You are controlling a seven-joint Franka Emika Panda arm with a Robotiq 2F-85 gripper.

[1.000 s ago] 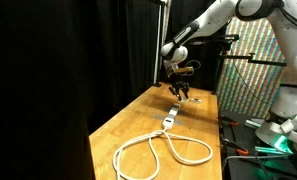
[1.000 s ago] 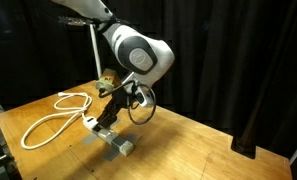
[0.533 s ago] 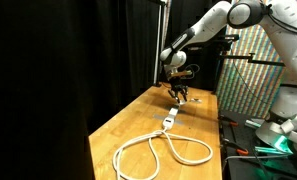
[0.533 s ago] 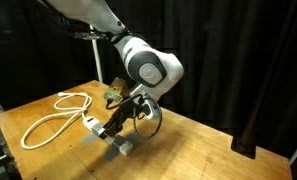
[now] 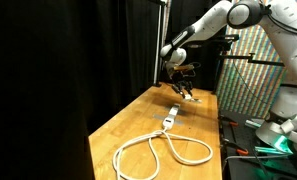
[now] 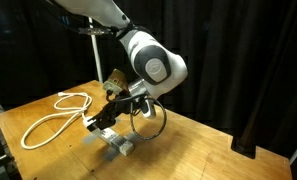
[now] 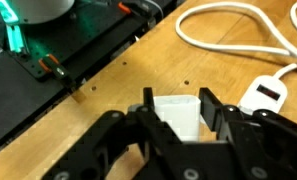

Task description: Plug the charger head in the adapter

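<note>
My gripper is holding the charger head (image 7: 178, 113) from above while the adapter's slotted side (image 7: 265, 93) faces up, so next I tilt my gripper level to turn the charger head.
My gripper (image 7: 176, 118) is shut on the charger head (image 7: 178, 112), a small white cube held upright between the two black fingers, just above the wooden table (image 7: 108, 75). The power strip (image 7: 266, 96), a narrow white block, lies on the table to the right of the gripper, with its thick white cable (image 7: 238, 30) looping away behind it. In both exterior views the gripper (image 5: 182, 90) (image 6: 108, 122) hovers low over the table near the power strip (image 5: 171, 117) (image 6: 91, 123). The cable loops (image 5: 163, 150) (image 6: 48, 115) spread toward the table's other end.
A grey block (image 6: 120, 146) lies on the table just beside the gripper. A black bench with a green-lit device (image 7: 16, 40) (image 5: 275, 140) borders the table edge. A colourful panel (image 5: 246, 70) stands behind it. A metal stand (image 6: 96, 55) rises at the back.
The gripper, still holding the charger head, has shifted and turned slightly above the table near the power strip. The power strip and cable have not moved.
</note>
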